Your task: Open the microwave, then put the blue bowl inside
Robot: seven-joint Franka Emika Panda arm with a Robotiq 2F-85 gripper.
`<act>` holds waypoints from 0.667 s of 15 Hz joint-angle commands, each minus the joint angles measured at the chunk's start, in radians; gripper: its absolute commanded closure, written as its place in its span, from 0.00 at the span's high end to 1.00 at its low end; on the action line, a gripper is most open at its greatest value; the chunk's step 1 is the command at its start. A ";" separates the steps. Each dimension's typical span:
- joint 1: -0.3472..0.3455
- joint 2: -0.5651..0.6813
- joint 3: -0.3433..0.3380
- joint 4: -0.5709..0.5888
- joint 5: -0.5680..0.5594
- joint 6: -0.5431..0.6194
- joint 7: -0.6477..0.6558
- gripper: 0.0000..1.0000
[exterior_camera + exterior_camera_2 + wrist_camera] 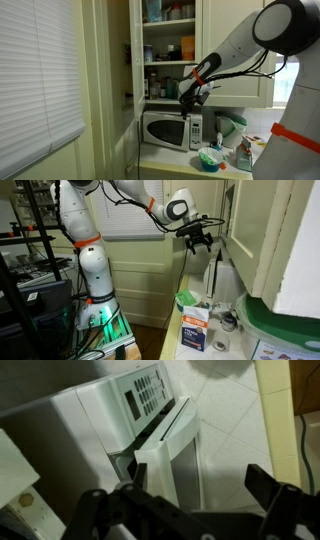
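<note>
I should keep moving my gripper toward the dark gap and close its fingers before they get there, because the microwave door [168,438] stands slightly open from the control panel.
The white microwave [165,130] stands on the counter under an open cabinet. In the wrist view its control panel [145,395] shows, and the door [172,450] stands slightly ajar with a dark gap along its edge. The small blue bowl [209,157] sits on the counter in front of the microwave's panel side. My gripper [190,98] hovers just above the microwave's top near the panel side, and it also shows in the other exterior view [197,242]. In the wrist view its fingers [185,500] are spread wide and empty, straddling the door edge.
Open cabinet shelves [168,45] with bottles and jars hang above the microwave. A pale green rounded vessel [232,125] stands beside it. A blue and white box [195,332] and a green item [187,298] sit on the counter. Window blinds [35,75] are off to one side.
</note>
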State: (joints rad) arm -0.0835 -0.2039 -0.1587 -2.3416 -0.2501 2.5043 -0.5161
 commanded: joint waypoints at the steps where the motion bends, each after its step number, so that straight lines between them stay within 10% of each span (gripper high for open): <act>1: -0.029 0.024 -0.001 -0.021 -0.070 0.069 0.023 1.00; 9: -0.049 0.055 -0.002 -0.019 -0.108 0.106 0.023 1.00; 10: -0.049 0.057 -0.001 -0.018 -0.110 0.106 0.025 0.87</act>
State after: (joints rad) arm -0.1229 -0.1522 -0.1606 -2.3456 -0.3262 2.5743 -0.5138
